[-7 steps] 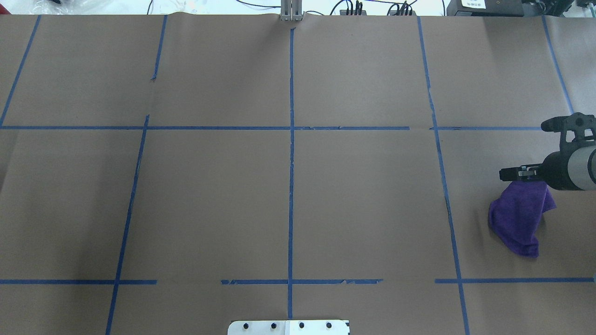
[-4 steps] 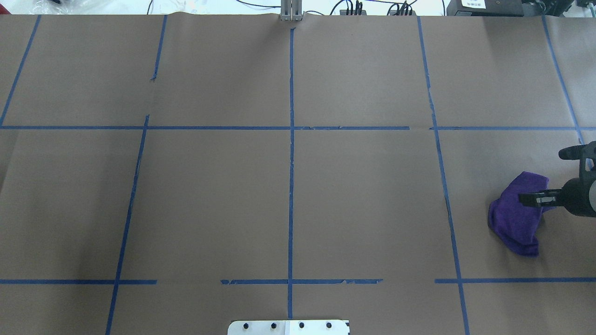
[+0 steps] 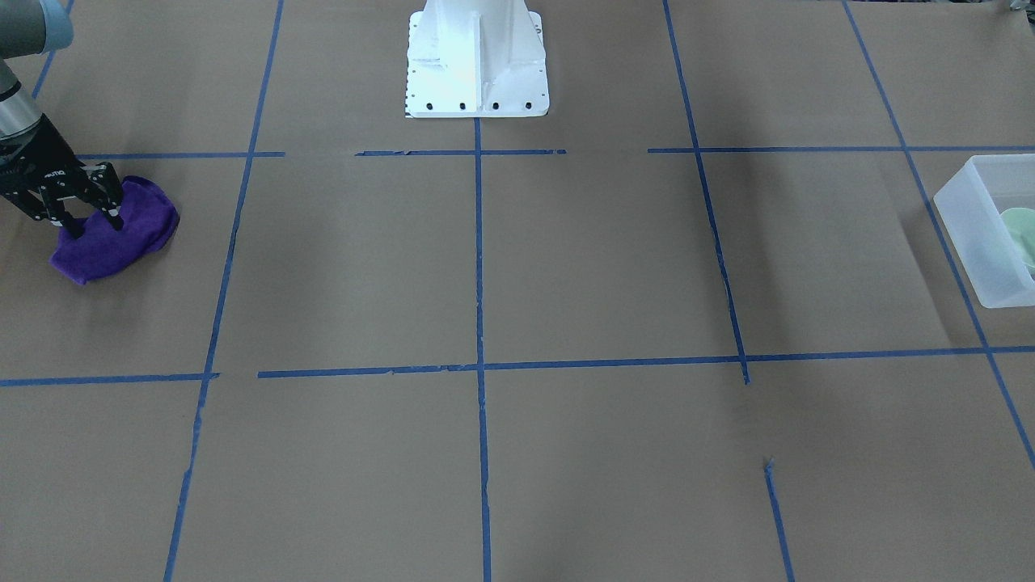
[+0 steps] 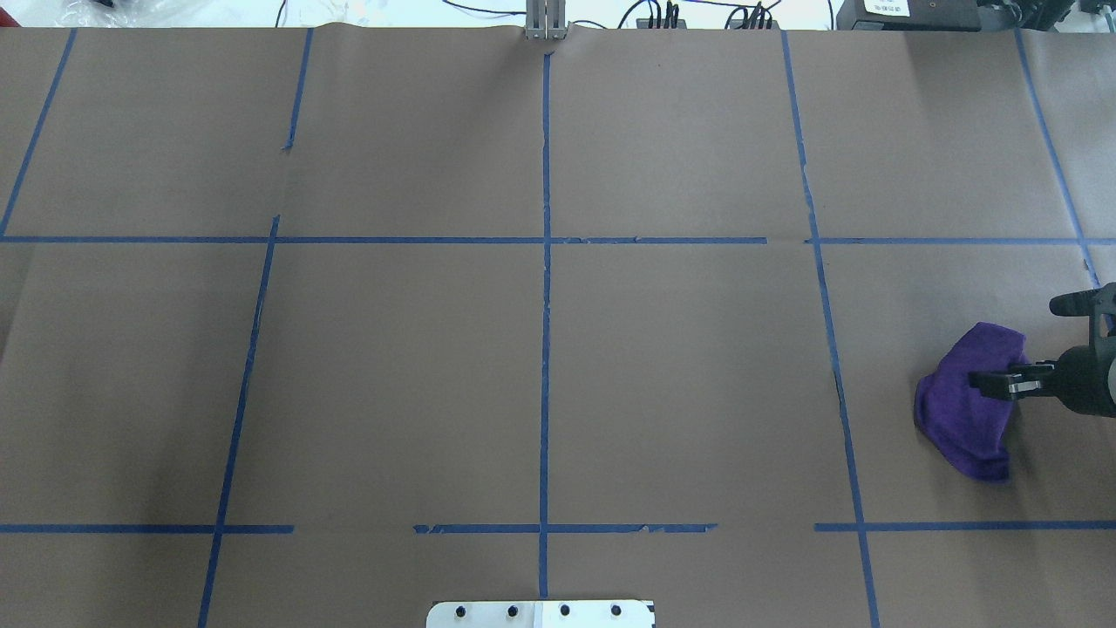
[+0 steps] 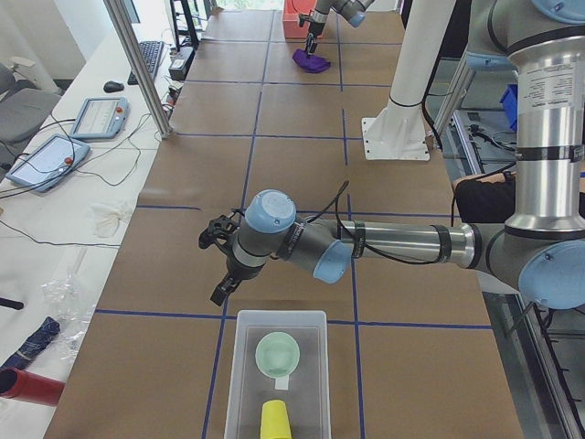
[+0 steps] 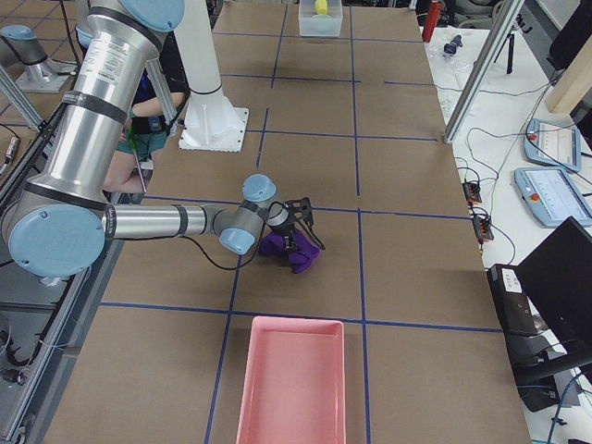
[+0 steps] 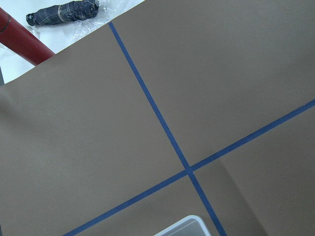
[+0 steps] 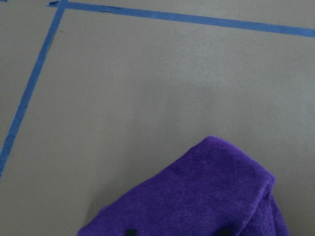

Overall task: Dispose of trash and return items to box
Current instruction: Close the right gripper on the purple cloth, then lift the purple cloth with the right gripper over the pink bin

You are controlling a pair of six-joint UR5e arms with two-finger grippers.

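Observation:
The purple cloth [image 3: 144,221] should bunch up into a fold with sagging sides when I lift it, because its folded edge [image 8: 260,200] lies limp next to my open fingers.
The frosted-white box [image 5: 239,366] stands at the table's left end, also in the front view [image 3: 966,234] and far off in the right view [image 6: 305,18]. In it lie the mint-green bowl [image 5: 277,352] [image 3: 1020,230] and the yellow cup [image 5: 274,421] [image 6: 320,6]. A purple cloth [image 4: 959,423] [image 3: 121,246] [image 8: 197,196] lies at the right end. My right gripper [image 3: 93,225] [image 4: 990,382] is open, its fingertips down on the cloth. My left gripper [image 5: 219,270] hovers just beyond the box; I cannot tell if it is open or shut.
A pink tray [image 6: 291,379] sits at the table's right end, beyond the cloth. The robot's white base [image 3: 477,73] stands at the table's middle edge. Blue tape lines cross the brown paper. A corner of the box [image 7: 184,225] shows in the left wrist view.
My right gripper has moved from the cloth's far edge to over its middle and come down onto it. The cloth has not shifted.

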